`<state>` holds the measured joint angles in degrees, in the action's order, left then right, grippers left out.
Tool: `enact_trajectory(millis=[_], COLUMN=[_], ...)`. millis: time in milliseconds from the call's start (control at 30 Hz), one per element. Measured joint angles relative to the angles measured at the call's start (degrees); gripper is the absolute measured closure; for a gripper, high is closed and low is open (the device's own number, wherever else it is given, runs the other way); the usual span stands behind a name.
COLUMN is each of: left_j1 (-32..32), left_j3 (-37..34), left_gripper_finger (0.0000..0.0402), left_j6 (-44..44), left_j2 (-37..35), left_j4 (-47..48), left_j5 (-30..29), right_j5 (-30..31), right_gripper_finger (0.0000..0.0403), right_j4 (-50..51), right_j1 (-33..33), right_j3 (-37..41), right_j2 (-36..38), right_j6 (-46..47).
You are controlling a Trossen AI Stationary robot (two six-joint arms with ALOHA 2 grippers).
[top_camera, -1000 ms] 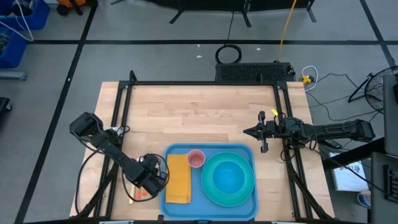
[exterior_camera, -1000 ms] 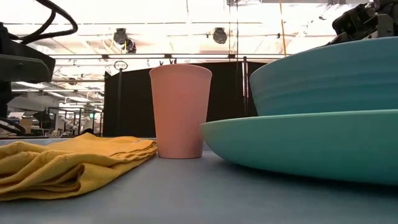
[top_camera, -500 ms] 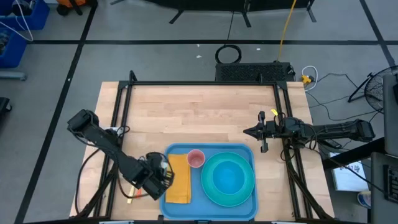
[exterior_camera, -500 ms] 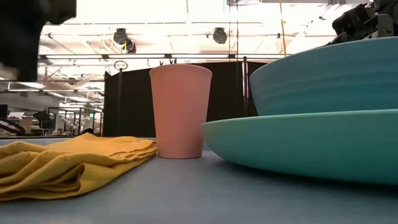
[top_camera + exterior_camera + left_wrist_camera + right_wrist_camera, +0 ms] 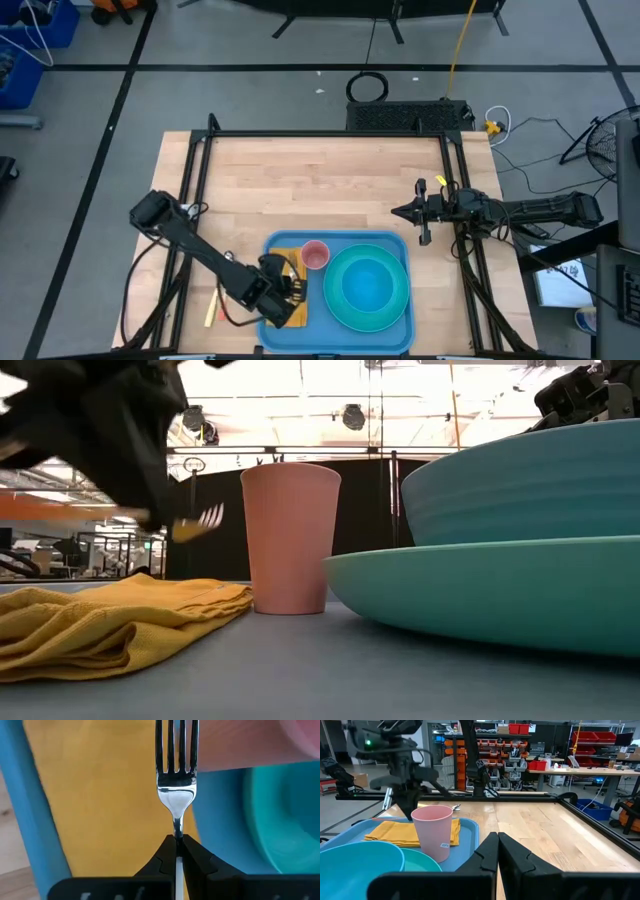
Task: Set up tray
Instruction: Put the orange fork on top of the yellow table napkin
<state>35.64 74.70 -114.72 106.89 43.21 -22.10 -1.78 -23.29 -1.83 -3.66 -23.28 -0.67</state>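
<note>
The fork's teeth (image 5: 211, 516) point along the yellow napkin (image 5: 185, 598) below, so my left gripper keeps lowering and lets go once the fork lies on the napkin.
The blue tray (image 5: 335, 243) lies at the table's near edge. On it are a folded yellow napkin (image 5: 297, 312), a pink cup (image 5: 315, 255) standing upright, and a turquoise bowl (image 5: 368, 288) resting in a turquoise plate (image 5: 480, 590). My left gripper (image 5: 283, 290) hovers over the napkin (image 5: 100, 795) and is shut on a silver fork (image 5: 176, 795). The fork's tines (image 5: 197, 523) hang in the air left of the cup (image 5: 290, 540). My right gripper (image 5: 410, 212) is shut, touches nothing, and waits near the table's right edge, just beyond the tray's far right corner. My left gripper pinches the fork between its two fingertips at the thin neck (image 5: 177, 834), just behind the head. The fork runs on in line with the fingers, tines pointing ahead. It is lifted clear, above the napkin. The handle shows between the fingers.
A thin yellow-orange stick (image 5: 212, 308) lies on the bare wood left of the tray. A black frame (image 5: 320, 134) runs along the table's far and side edges. Wood shows bare across the table's far half (image 5: 320, 190).
My left gripper has moved toward the table's right, from beside the tray's left rim to over the yellow napkin, and has come into the low view from the upper left. The cup, bowl, napkin and right arm have kept still.
</note>
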Motion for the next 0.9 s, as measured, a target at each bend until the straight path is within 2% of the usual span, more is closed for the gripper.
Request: enact_trajectory(millis=[200,500,900], left_j1=[-0.75,-3.77,-4.5], left_j3=[0.02,0.13,0.11], left_gripper_finger=[0.0392,0.0392,0.0384], left_j6=[-1.35,4.65,5.19], left_j2=[1.57,3.26,6.4], left_j4=[-0.49,-1.04,-1.77], left_j5=[2.57,3.23,5.69], right_j5=[0.07,0.09,0.15], right_gripper_finger=[0.0403,0.0403,0.0403], right_j4=[-0.02,-0.02,0.0], right_j1=[0.0,0.0,0.0], right_j3=[0.0,0.0,0.0], right_j2=[0.03,0.03,0.03], right_j6=[0.0,0.15,0.11])
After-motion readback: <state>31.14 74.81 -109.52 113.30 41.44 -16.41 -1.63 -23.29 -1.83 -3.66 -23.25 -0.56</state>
